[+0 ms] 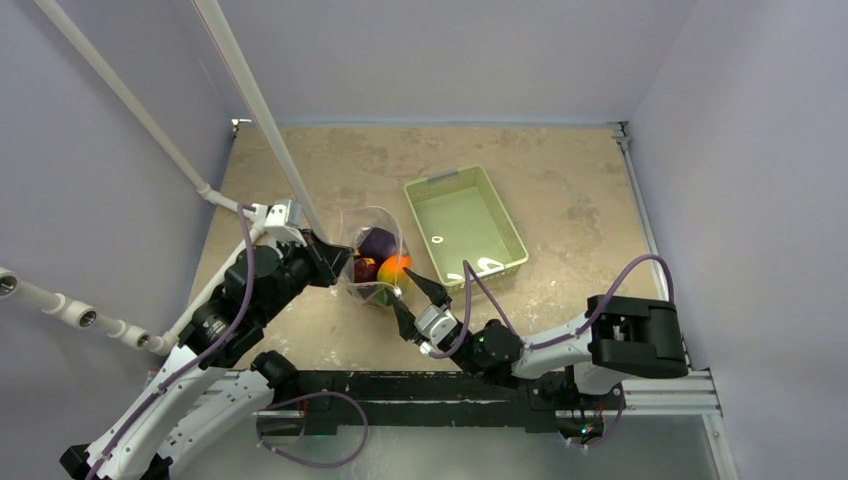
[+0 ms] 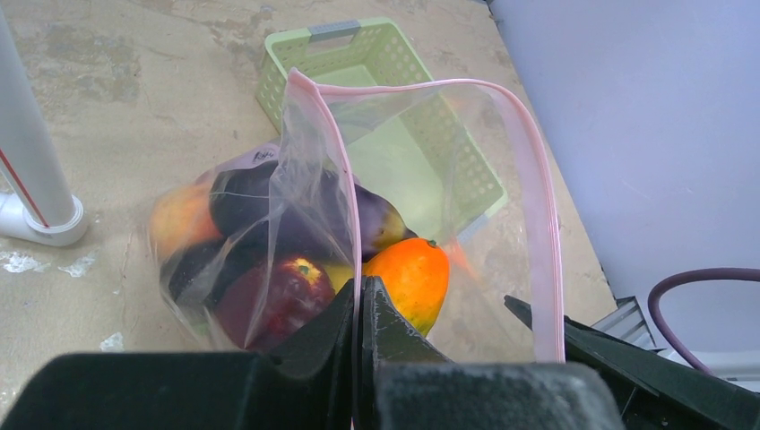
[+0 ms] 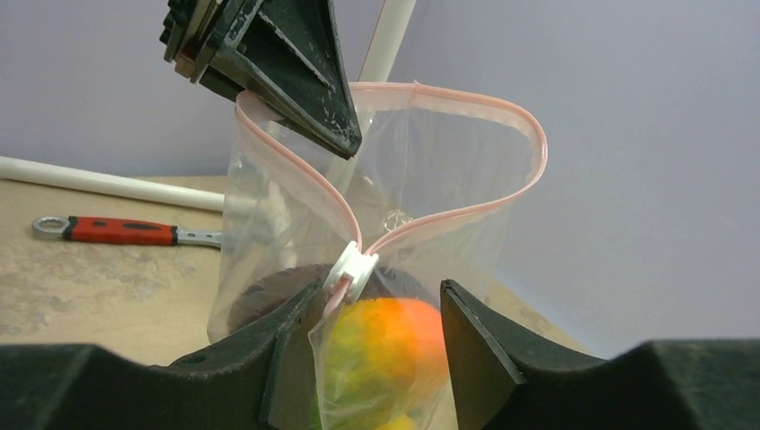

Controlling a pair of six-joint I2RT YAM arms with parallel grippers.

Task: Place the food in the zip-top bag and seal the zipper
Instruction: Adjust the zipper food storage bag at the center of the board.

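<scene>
I should open my left gripper and take the slider tab with it while my right gripper pinches the bag's corner, because my left gripper is holding the zipper strip far from the slider tab.
The zip-top bag stands upright on the table with its mouth held open. Inside it lie a purple eggplant, a red apple, an orange-yellow fruit and a peach. My left gripper is shut on the pink zipper strip at the mouth's left side and holds it up; it also shows in the top view. My right gripper is open, its fingers on either side of the bag's corner, where the white slider tab sits. It also shows in the top view.
The pale green basket stands just right of the bag and holds no food. A red-handled wrench lies on the table left of the bag. White pipes slant over the table's left side. A purple cable loops off my right arm.
</scene>
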